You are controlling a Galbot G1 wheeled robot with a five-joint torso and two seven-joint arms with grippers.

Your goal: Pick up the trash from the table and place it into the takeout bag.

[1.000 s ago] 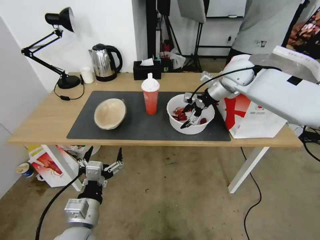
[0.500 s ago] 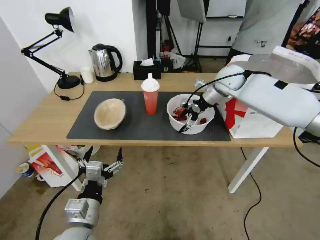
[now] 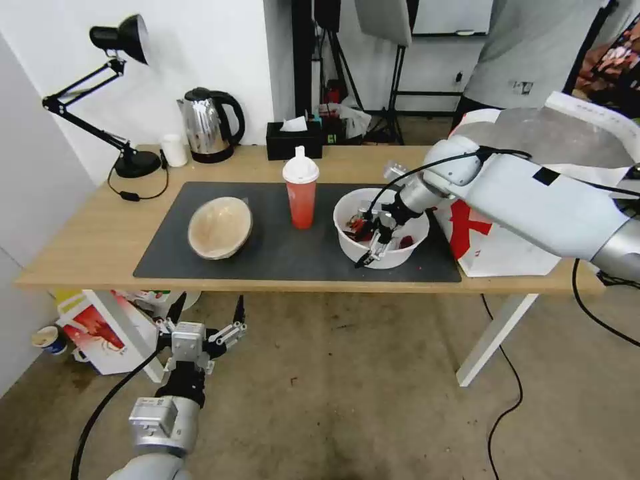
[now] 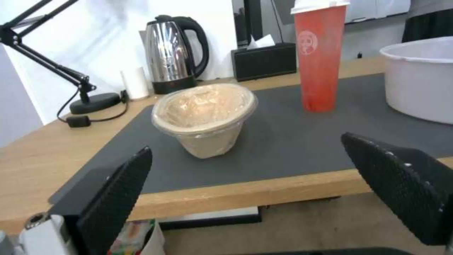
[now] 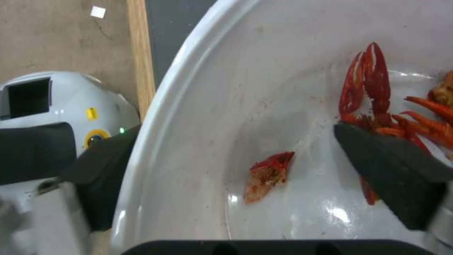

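Observation:
I expect red shell scraps to slide but stay inside when I pick up the bowl, because they lie loose on the white bowl's glossy bottom.
On the dark mat of the table stands the white bowl with red shell scraps. My right gripper is open and straddles the bowl's near rim, one finger outside the wall and one inside. The red cup with a white lid stands left of that bowl, and the beige pulp bowl lies tilted farther left. At the table's right end stands the takeout bag. My left gripper hangs open below the table's front edge, facing the beige bowl.
A steel kettle, a black tissue box, a small white cup and a desk lamp line the table's back edge. A small red-and-white bag sits on the floor under the left end. Cables trail on the floor at right.
My right gripper has shifted down and toward the bowl's near rim, from over the scraps to astride the wall. The left arm has not moved.

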